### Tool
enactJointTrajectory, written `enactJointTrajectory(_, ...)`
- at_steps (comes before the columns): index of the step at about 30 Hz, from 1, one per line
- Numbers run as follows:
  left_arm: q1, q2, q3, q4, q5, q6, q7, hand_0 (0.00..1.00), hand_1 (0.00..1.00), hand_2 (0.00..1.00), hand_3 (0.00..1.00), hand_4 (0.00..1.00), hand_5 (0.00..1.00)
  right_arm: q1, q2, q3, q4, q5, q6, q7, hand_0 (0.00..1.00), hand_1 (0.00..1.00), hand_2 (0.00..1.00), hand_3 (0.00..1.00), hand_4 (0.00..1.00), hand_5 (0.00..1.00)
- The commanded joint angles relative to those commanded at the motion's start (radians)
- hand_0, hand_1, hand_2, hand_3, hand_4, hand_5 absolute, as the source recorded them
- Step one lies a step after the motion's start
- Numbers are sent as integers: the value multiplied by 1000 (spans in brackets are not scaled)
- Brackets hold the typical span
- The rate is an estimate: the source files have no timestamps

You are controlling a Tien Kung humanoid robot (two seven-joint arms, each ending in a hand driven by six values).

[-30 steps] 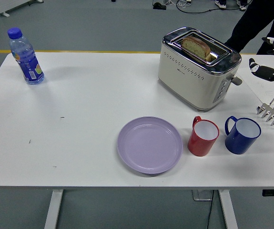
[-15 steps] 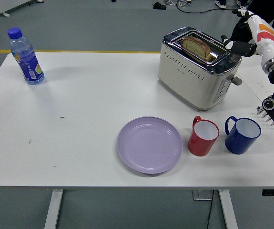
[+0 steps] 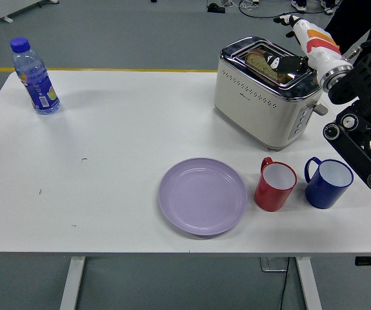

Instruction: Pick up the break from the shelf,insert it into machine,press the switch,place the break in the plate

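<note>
The bread slice (image 3: 261,62) is standing upright above the slot's rim (image 3: 261,75), so it will slide out in one piece and stay flat when I lift it.
A cream and chrome toaster (image 3: 262,103) stands at the back right of the table. A brown bread slice (image 3: 260,61) sticks up from its top slot. My right hand (image 3: 287,48), white with orange marks and dark fingers, hovers over the slot's right end. Its fingers (image 3: 279,62) are spread just beside the bread and hold nothing. The toaster's lever (image 3: 319,108) juts from its right end, below my wrist. A lilac plate (image 3: 202,196) lies bare in front of the toaster, near the table's front edge. My left arm is out of view.
A red mug (image 3: 275,185) and a blue mug (image 3: 328,183) stand right of the plate, under my right forearm. A blue water bottle (image 3: 35,77) stands at the far left. A person in dark clothing (image 3: 366,22) is behind the table's right corner.
My right arm has swung in from the right edge, up and leftward, bringing the hand over the toaster's slot next to the bread. The rack at the right edge is now hidden behind the arm.
</note>
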Motion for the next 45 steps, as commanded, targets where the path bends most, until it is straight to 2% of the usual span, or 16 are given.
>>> enactJointTrajectory(6, 2, 0, 0, 0, 4, 0, 2, 695, 585, 716, 676, 509, 958, 32, 42, -31, -71, -21, 14, -13, 833, 766, 845, 841, 738, 302)
enactJointTrajectory(21, 0, 6, 9, 0, -6, 2, -2, 696, 584, 716, 676, 510, 955, 112, 105, -72, -220, -94, 32, -36, 798, 730, 786, 817, 757, 321)
enactJointTrajectory(22, 0, 6, 9, 0, -7, 2, -2, 695, 581, 716, 676, 510, 954, 115, 109, -74, -227, -94, 33, -37, 696, 657, 695, 776, 763, 324)
enactJointTrajectory(33, -5, 8, 23, 0, -19, 3, -3, 695, 580, 716, 676, 510, 954, 156, 159, -88, -340, -96, 42, -55, 658, 631, 665, 769, 763, 325)
enactJointTrajectory(34, -5, 8, 24, 0, -19, 3, -3, 695, 579, 716, 677, 510, 951, 160, 163, -88, -348, -99, 42, -58, 577, 581, 612, 763, 764, 324)
enactJointTrajectory(39, -7, 10, 30, 0, -23, 4, -5, 695, 579, 716, 677, 510, 951, 179, 178, -90, -383, -111, 36, -73, 577, 581, 612, 763, 764, 324)
enactJointTrajectory(40, -7, 10, 31, 0, -25, 4, -6, 695, 577, 716, 677, 511, 952, 183, 181, -90, -391, -117, 36, -77, 485, 520, 559, 747, 762, 320)
enactJointTrajectory(45, -8, 11, 35, 0, -29, 6, -7, 695, 577, 716, 677, 511, 952, 198, 192, -98, -420, -120, 35, -85, 485, 520, 559, 747, 762, 320)
